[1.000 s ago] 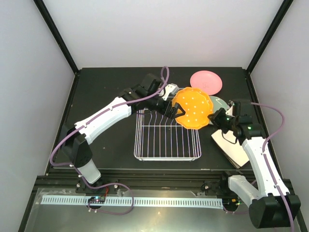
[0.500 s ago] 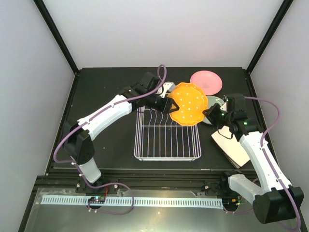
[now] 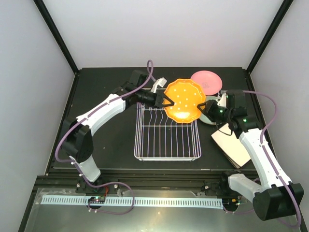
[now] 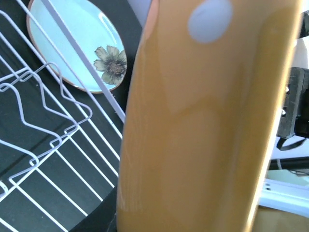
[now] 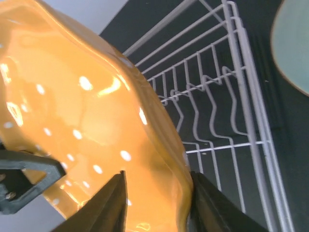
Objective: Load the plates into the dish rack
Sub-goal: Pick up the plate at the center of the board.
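My left gripper is at the side edge of the orange plate slanting across the rack's wires, so my right gripper should hold the plate while my left gripper moves to its near edge.
The small orange plate hangs tilted over the far end of the white wire dish rack, between both arms. My left gripper is shut on its left rim. The plate fills the left wrist view and hides those fingers. My right gripper is at the right rim. In the right wrist view its jaws stand a little apart, one on each side of the rim. The pink plate lies at the back. The pale green flowered plate lies right of the rack.
A square cream plate lies on the table at the right, under my right forearm. The rack's upright tines run along its far end, below the orange plate. Dark posts and pale walls close the table on three sides.
The orange plate has moved left and toward the back. My left gripper has closed on its left rim. My right gripper's jaws have loosened from their tight grip on the right rim.
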You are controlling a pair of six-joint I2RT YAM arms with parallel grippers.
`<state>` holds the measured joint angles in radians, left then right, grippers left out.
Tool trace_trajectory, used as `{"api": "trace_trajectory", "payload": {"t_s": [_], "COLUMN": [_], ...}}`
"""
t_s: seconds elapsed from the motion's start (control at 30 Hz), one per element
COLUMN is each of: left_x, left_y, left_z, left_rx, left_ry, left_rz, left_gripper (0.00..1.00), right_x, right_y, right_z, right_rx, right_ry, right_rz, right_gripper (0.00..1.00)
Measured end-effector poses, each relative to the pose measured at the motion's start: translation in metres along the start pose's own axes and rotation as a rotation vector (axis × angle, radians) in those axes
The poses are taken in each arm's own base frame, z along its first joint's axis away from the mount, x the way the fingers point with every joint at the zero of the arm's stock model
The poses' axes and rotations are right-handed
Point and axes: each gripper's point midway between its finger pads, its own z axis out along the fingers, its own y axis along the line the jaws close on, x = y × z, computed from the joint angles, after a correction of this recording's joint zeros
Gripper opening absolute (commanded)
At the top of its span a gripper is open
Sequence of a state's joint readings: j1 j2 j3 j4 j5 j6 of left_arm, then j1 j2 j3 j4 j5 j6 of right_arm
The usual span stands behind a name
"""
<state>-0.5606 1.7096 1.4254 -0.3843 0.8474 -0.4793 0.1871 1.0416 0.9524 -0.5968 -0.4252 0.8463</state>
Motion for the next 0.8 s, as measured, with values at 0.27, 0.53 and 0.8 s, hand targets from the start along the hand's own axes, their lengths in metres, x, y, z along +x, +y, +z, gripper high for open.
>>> {"api": "trace_trajectory", "payload": {"t_s": [0.27, 0.53, 0.8], "left_x": [-0.011, 0.007, 0.019], "left_y": [-0.010, -0.021, -0.022], "left_z": [-0.019, -0.018, -0.018], "left_rx": [0.133, 0.242, 0.278], "left_ry": [-0.003, 0.080, 0.123], "left_rz": [-0.021, -0.059, -0.093], "left_gripper": [0.02, 0.03, 0.03], "right_x": [-0.017, -0.029, -0.008], "right_y": [0.043, 0.059, 0.057], "right_z": [-0.024, -0.039, -0.017], "right_rx": [-0.175, -0.362, -0.490], "right_ry": [-0.016, -0.008, 0.115], "right_rz": [-0.178, -0.301, -0.276], "right_gripper": [0.80, 0.81, 0.37]}}
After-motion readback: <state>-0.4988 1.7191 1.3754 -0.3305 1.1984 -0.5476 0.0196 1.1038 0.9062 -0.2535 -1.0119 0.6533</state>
